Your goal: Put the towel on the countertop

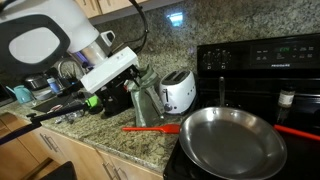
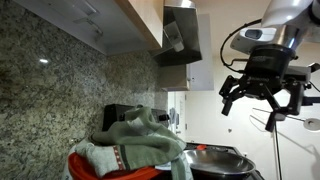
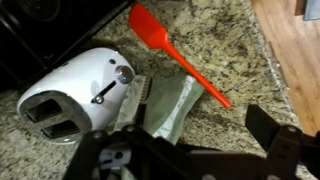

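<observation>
The towel [image 3: 176, 106] hangs slanted to my open fingers next to the toaster, so next my gripper moves back, turns square and comes down beside the towel [image 2: 141, 126], on the side away from the wall.
The pale green towel [image 3: 165, 105] hangs in folds above the granite countertop [image 3: 215, 35], right beside a white toaster [image 3: 80, 90]. It also shows in both exterior views [image 1: 146, 102] [image 2: 140, 140]. My gripper [image 3: 190, 160] is open and empty; its dark fingers frame the bottom of the wrist view above the towel's edge. In an exterior view the gripper [image 2: 262, 90] hangs in the air with its fingers spread. In an exterior view the gripper [image 1: 136, 82] is just above the towel.
A red spatula [image 3: 175, 55] [image 1: 150, 128] lies on the counter next to the towel. A steel frying pan [image 1: 232, 140] sits on the black stove [image 1: 260, 60]. Dark clutter and a sink area [image 1: 45, 90] lie beyond the arm.
</observation>
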